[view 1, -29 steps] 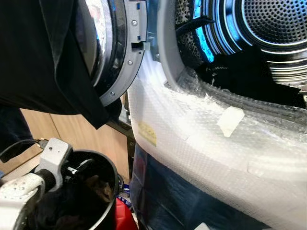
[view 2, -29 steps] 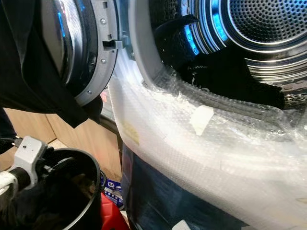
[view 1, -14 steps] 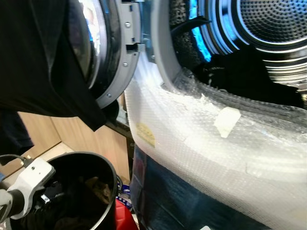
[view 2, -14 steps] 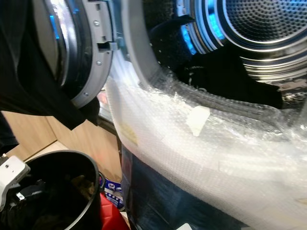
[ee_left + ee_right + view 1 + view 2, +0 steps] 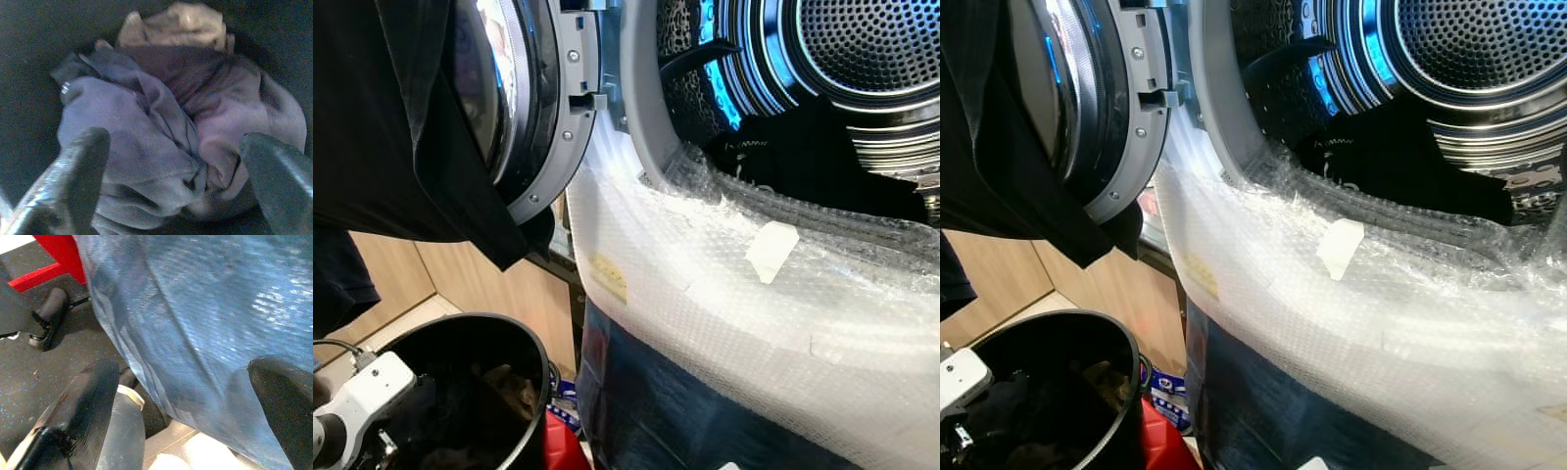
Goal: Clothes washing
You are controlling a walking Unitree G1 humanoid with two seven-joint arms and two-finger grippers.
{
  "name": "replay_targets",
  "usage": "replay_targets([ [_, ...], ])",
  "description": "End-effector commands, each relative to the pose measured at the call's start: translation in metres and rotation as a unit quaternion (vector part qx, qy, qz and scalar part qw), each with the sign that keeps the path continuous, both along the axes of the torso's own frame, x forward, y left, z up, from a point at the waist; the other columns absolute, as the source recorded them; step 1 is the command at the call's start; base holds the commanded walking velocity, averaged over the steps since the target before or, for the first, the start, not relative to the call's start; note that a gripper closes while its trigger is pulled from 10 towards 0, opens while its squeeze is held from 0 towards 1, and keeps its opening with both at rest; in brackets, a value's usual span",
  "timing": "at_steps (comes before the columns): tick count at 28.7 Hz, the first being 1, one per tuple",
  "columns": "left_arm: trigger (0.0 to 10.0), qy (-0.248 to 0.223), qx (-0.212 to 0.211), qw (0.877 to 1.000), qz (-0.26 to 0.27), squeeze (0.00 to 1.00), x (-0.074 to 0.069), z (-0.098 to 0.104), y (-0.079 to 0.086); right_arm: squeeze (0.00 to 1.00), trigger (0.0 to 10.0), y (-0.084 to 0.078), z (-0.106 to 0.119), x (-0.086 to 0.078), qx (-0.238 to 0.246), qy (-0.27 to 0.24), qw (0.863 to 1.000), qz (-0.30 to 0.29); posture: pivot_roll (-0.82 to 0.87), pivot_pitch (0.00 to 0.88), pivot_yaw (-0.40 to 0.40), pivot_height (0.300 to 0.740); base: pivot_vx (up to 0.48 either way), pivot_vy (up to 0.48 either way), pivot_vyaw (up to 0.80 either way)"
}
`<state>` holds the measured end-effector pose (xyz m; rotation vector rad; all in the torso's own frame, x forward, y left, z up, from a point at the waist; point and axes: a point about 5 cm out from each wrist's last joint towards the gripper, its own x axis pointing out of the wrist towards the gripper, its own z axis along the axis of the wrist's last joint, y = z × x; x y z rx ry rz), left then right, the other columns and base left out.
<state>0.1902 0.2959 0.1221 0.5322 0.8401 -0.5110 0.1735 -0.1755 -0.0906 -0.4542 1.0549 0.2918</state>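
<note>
My gripper will lift the grey-blue cloth (image 5: 124, 127), and that cloth should come free and leave the beige cloth in the bucket, because loose folds (image 5: 164, 107) lie on top.
The washing machine's drum (image 5: 862, 59) stands open at the upper right, lit blue, with dark clothes (image 5: 813, 157) lying in its mouth. A black garment (image 5: 401, 127) hangs over the open door (image 5: 558, 108) at the left. Low on the left is a black bucket (image 5: 533, 357) holding crumpled clothes (image 5: 161, 122) in grey-blue, purple and beige. My left arm's white wrist (image 5: 357, 397) reaches down into the bucket. My left gripper (image 5: 176, 166) is open just above the grey-blue cloth, one finger on either side of the pile. My right gripper (image 5: 186, 406) hangs open low beside the machine.
Bubble wrap (image 5: 705, 284) covers the machine's front below the drum opening, with blue plastic sheet (image 5: 195, 308) under it. A red object (image 5: 563, 446) sits on the dark floor by the bucket. Wooden panelling (image 5: 509, 294) runs behind the bucket.
My left arm has dropped lower and further left into the bucket. The head view has shifted slightly, and the machine and door have stayed put.
</note>
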Motion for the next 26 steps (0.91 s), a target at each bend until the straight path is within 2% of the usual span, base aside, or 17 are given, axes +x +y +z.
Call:
replay_targets([
  [1, 10.0, -0.003, 0.013, 1.0, -0.006, 1.0, 0.002, 0.005, 0.003, 0.0, 10.0, -0.002, 0.001, 0.002, -0.002, -0.005, 1.0, -0.003, 0.24, 0.02, -0.006, 0.74, 0.0, 0.0, 0.0],
  [4, 10.0, -0.005, 0.013, 1.0, -0.01, 1.0, 0.004, 0.008, 0.002, 0.0, 10.0, -0.002, 0.001, 0.003, -0.004, -0.006, 1.0, -0.001, 0.24, 0.017, -0.009, 0.74, 0.0, 0.0, 0.0],
  [12, 10.0, -0.013, 0.042, 0.999, 0.001, 1.0, 0.005, 0.011, 0.012, 0.0, 10.0, -0.001, 0.003, 0.006, 0.001, -0.01, 1.0, -0.004, 0.25, 0.01, -0.012, 0.74, 0.0, 0.0, 0.0],
  [13, 10.0, -0.029, 0.049, 0.998, 0.02, 0.05, 0.009, 0.012, 0.017, 0.0, 10.0, -0.001, 0.003, 0.006, 0.002, -0.011, 1.0, -0.005, 0.25, 0.009, -0.013, 0.74, 0.0, 0.0, 0.0],
  [14, 10.0, -0.036, 0.053, 0.997, 0.031, 0.0, 0.01, 0.011, 0.019, 0.0, 10.0, 0.0, 0.003, 0.006, 0.003, -0.011, 1.0, -0.004, 0.25, 0.009, -0.013, 0.74, 0.0, 0.0, 0.0],
  [22, 10.0, -0.041, 0.053, 0.996, 0.061, 0.0, 0.011, 0.002, 0.027, 0.0, 10.0, -0.001, 0.004, 0.008, 0.002, -0.012, 1.0, -0.003, 0.25, 0.008, -0.02, 0.74, 0.0, 0.0, 0.0],
  [26, 10.0, -0.037, 0.031, 0.996, 0.07, 0.0, 0.009, -0.003, 0.026, 0.0, 10.0, -0.001, 0.004, 0.008, 0.002, -0.012, 1.0, -0.003, 0.25, 0.008, -0.02, 0.74, 0.0, 0.0, 0.0],
])
